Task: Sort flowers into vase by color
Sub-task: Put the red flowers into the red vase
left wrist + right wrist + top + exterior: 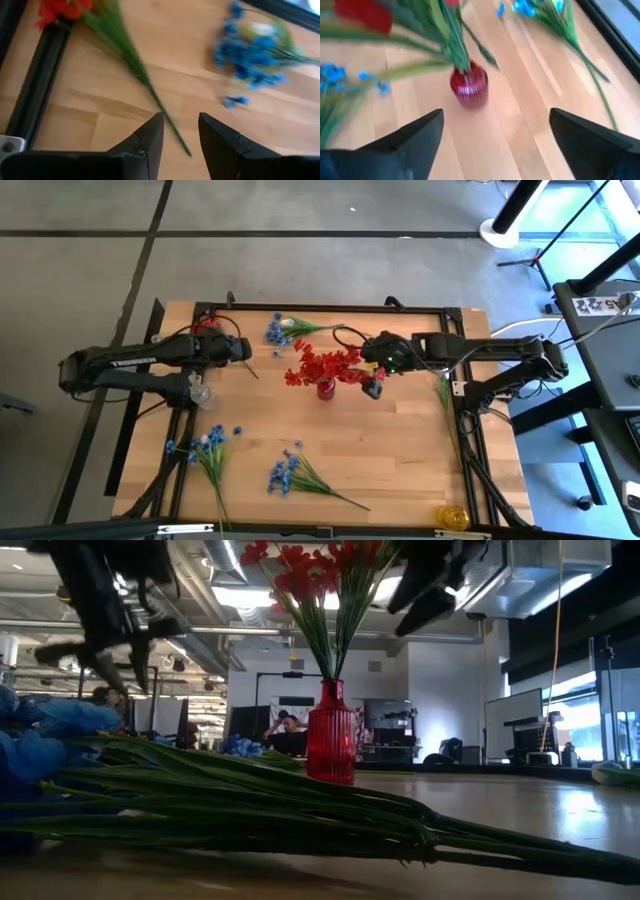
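Next, I move back and grip the leafy stems (pixel 113 34) below the blossoms, because my left gripper is over the red sprig's thin stem tip (pixel 185 148), and that tip has to go into the vase.
A red vase (pixel 326 389) (pixel 469 86) stands mid-table with a bunch of red flowers (pixel 325 365) (pixel 310 565) in it. My right gripper (pixel 496 112) (pixel 372 380) hangs open just to the vase's right, above the table, holding nothing. My left gripper (pixel 180 117) (pixel 248 352) is open at the far left, over the stem end of a red sprig (pixel 135 65) that lies flat on the table; I see no touch. Blue sprigs lie at the far edge (pixel 283 330) (pixel 255 50), near left (pixel 205 445) and near middle (pixel 285 475).
A yellow vase (pixel 452 518) stands at the near right corner. A small clear vase (pixel 200 394) sits by the left arm. A green stem (pixel 443 395) lies along the right side. A black frame (pixel 330 308) rims the table. Bare wood lies right of centre.
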Robot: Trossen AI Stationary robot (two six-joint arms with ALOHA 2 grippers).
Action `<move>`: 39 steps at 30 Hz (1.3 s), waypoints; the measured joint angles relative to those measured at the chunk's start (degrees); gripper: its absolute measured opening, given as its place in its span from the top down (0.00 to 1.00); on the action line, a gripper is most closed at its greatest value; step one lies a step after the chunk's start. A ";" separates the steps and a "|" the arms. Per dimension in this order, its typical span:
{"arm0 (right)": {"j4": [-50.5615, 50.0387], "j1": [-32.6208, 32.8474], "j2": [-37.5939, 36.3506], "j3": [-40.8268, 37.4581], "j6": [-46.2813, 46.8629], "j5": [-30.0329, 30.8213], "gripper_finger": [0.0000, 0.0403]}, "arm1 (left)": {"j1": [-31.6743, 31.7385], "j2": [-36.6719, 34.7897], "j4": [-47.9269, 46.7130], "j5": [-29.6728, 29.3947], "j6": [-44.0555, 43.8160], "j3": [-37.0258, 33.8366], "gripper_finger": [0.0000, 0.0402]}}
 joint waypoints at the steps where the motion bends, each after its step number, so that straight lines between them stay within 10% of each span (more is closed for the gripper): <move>1: -3.05 0.01 0.00 1.42 -0.01 0.00 0.07 | 1.77 0.00 1.16 0.69 0.06 -1.49 0.70; 19: -27.82 0.07 -0.01 20.17 7.02 0.01 0.02 | 27.18 7.97 15.18 11.32 20.67 -8.33 0.70; 39: -29.37 7.31 -0.68 20.38 16.81 5.04 0.02 | 36.11 18.53 26.17 16.79 11.56 -8.33 0.70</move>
